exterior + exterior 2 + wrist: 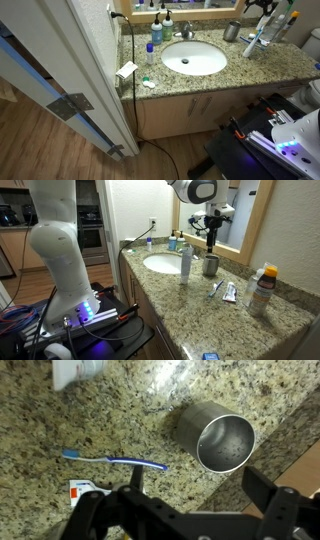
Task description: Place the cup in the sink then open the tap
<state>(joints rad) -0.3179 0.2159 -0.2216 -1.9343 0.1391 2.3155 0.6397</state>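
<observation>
My spread fingers are still above the cup [192, 440], and the cup's opening faces up, so my gripper should now go down until its fingers straddle the cup's rim [201, 457], then close.
The cup [215, 436] is a dark grey metal cylinder standing upright on the granite counter, empty. It also shows in both exterior views [232, 31] [211, 266], to the side of the round white sink [195, 58] [163, 264]. My gripper [200, 485] [211, 244] hovers just above the cup with its fingers spread wide, holding nothing and not touching the cup. The chrome tap [186, 31] stands behind the basin.
A blue toothbrush [115, 461] [214, 288] lies on the counter next to the cup, with a small packet [84, 490] beside it. A white tube [186, 262] stands between cup and sink. A bottle [157, 32] stands beyond the basin. An orange-capped bottle [262, 288] stands nearer the counter's end.
</observation>
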